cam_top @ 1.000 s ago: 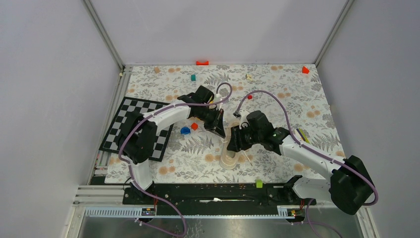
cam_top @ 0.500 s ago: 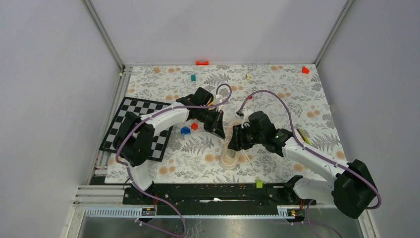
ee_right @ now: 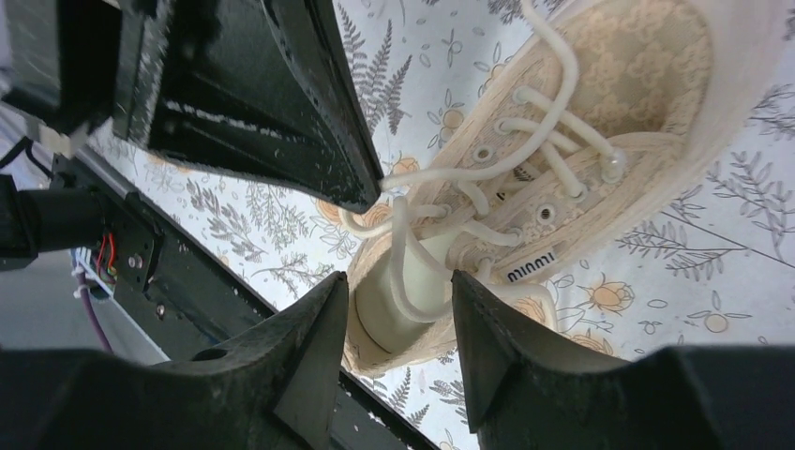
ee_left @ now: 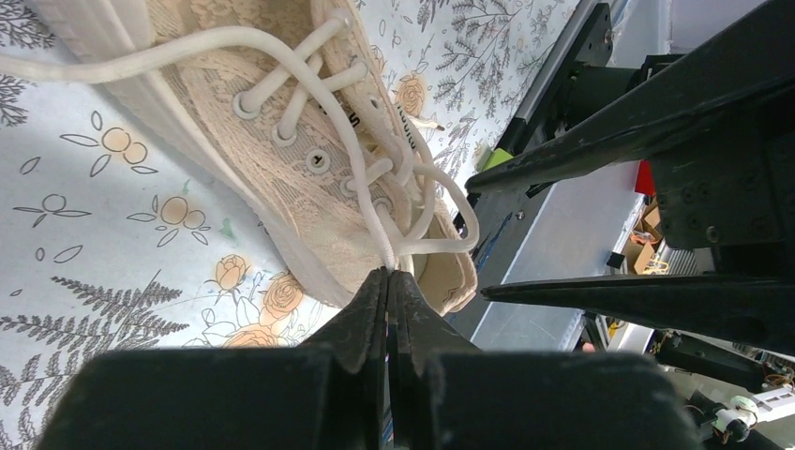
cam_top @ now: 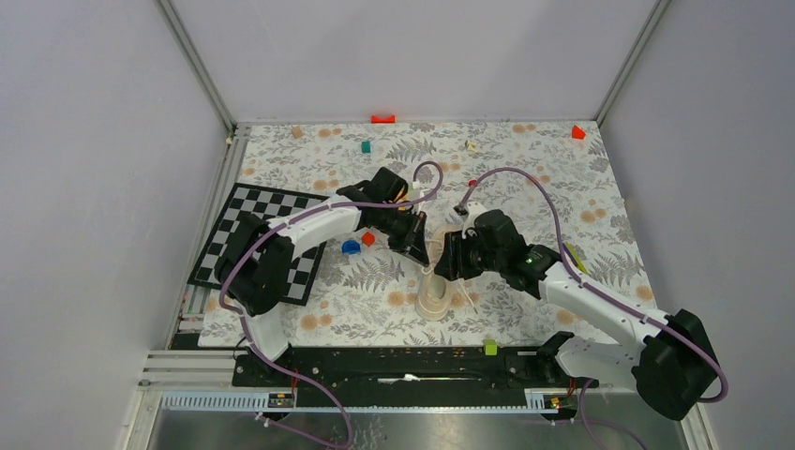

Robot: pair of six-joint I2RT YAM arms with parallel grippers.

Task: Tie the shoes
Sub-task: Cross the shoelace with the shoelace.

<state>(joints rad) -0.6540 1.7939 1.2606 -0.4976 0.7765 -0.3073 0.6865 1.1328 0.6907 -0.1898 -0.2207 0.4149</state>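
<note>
The slack lace loop (ee_right: 405, 298) is under the open fingers of my right gripper. So next I move closer to my left gripper, go down and close around the loop before I pull.
The cream-beige shoe (cam_top: 433, 302) lies on the floral table between both arms, heel toward the near edge; it fills the left wrist view (ee_left: 281, 141) and the right wrist view (ee_right: 600, 103). Its pale laces (ee_left: 319, 89) are loose. My left gripper (ee_left: 389, 274) is shut on one lace strand just above the shoe's opening and pulls it taut; from above it (cam_top: 418, 251) sits at the shoe's far left. My right gripper (ee_right: 398, 291) hovers open over the heel opening, a slack lace loop (ee_right: 405, 246) lying below the gap between its fingers. From above it (cam_top: 444, 270) is close beside the left one.
A checkerboard (cam_top: 258, 239) lies at the left. A blue piece (cam_top: 351, 247) and a red block (cam_top: 367, 238) sit left of the left gripper. A green block (cam_top: 488, 347) rests by the near rail. Small blocks (cam_top: 366, 146) dot the far side.
My right arm has shifted a little to the right, taking its gripper slightly away from the left one above the shoe. The left gripper keeps its hold and barely moves.
</note>
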